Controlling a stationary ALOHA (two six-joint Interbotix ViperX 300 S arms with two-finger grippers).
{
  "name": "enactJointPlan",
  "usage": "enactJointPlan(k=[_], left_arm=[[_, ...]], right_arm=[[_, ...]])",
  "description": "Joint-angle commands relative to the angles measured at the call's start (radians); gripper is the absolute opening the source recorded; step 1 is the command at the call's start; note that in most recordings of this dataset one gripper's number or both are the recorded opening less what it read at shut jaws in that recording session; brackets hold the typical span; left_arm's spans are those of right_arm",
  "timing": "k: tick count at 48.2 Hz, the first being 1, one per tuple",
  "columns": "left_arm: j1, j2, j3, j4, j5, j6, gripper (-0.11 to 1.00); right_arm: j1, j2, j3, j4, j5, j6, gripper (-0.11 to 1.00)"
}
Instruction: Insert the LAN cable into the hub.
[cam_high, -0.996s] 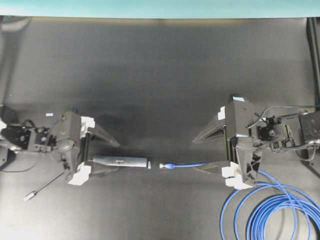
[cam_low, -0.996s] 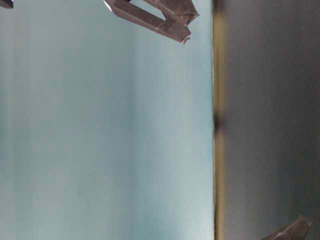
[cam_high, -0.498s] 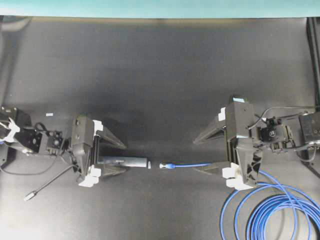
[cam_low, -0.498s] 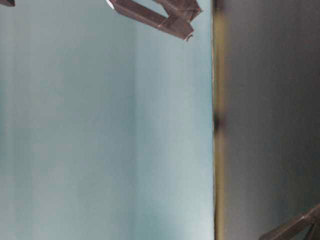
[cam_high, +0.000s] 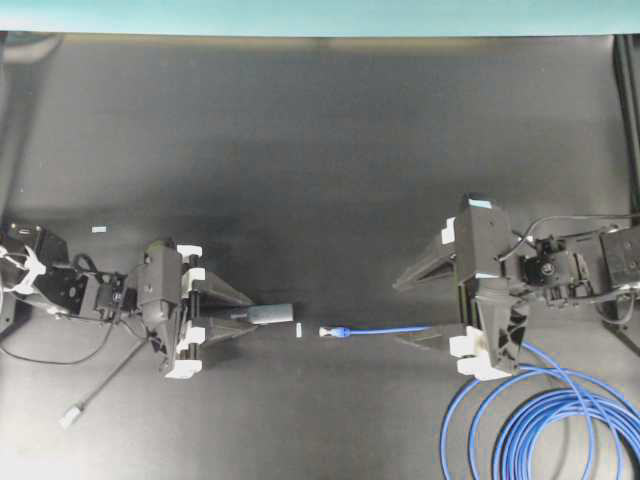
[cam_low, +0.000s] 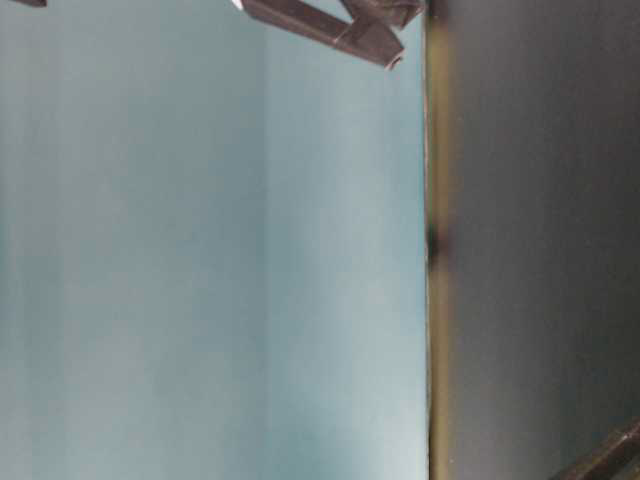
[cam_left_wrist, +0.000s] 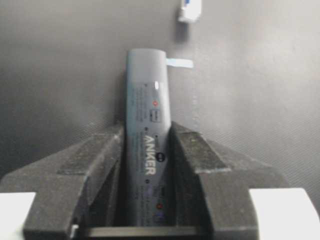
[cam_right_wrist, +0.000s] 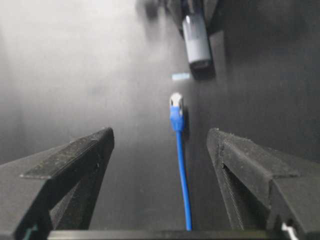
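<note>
The plug's pale tip (cam_high: 326, 331) sticks out in front, so the cable's plug should go in as far as its blue sleeve (cam_high: 341, 331) when I push the LAN cable into the hub.
The hub (cam_high: 272, 314) is a dark-grey bar lying left of centre on the black table. My left gripper (cam_high: 248, 312) is shut on its rear half, and the wrist view shows both fingers pressed against the sides of the hub (cam_left_wrist: 146, 100). The blue LAN cable (cam_high: 385, 329) lies straight, with its plug (cam_high: 333, 331) a short gap from the hub's free end. My right gripper (cam_high: 400, 312) stands open astride the cable (cam_right_wrist: 180, 165), touching nothing. The plug (cam_right_wrist: 175, 107) points at the hub (cam_right_wrist: 196, 45).
The cable's coils (cam_high: 540, 425) lie at the front right beside the right arm. The hub's thin grey cord ends in a silver plug (cam_high: 72, 413) at the front left. A small white mark (cam_high: 298, 329) sits between hub and plug. The table-level view shows only dark fingers, at the top and at the lower right.
My left gripper moved right over the hub and its jaws closed from wide open onto it. The hub's cord plug shifted slightly. The right gripper and cable stayed put.
</note>
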Motion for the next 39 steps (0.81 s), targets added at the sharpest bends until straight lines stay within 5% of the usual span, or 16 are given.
enactJointPlan(k=[1, 17, 27, 39], left_arm=[[0.006, -0.041, -0.008, 0.003, 0.038, 0.002, 0.28], [0.077, -0.225, -0.066, 0.003, 0.354, -0.012, 0.28], [0.078, -0.319, -0.138, 0.005, 0.618, 0.002, 0.28], [0.071, -0.394, -0.213, 0.005, 0.770, 0.005, 0.28]], right_arm=[[0.005, 0.018, 0.014, 0.002, -0.026, 0.005, 0.73], [-0.014, 0.169, 0.075, -0.003, -0.153, -0.006, 0.72], [-0.015, 0.305, 0.081, 0.011, -0.364, 0.003, 0.71], [-0.015, 0.420, 0.060, 0.025, -0.512, 0.002, 0.71]])
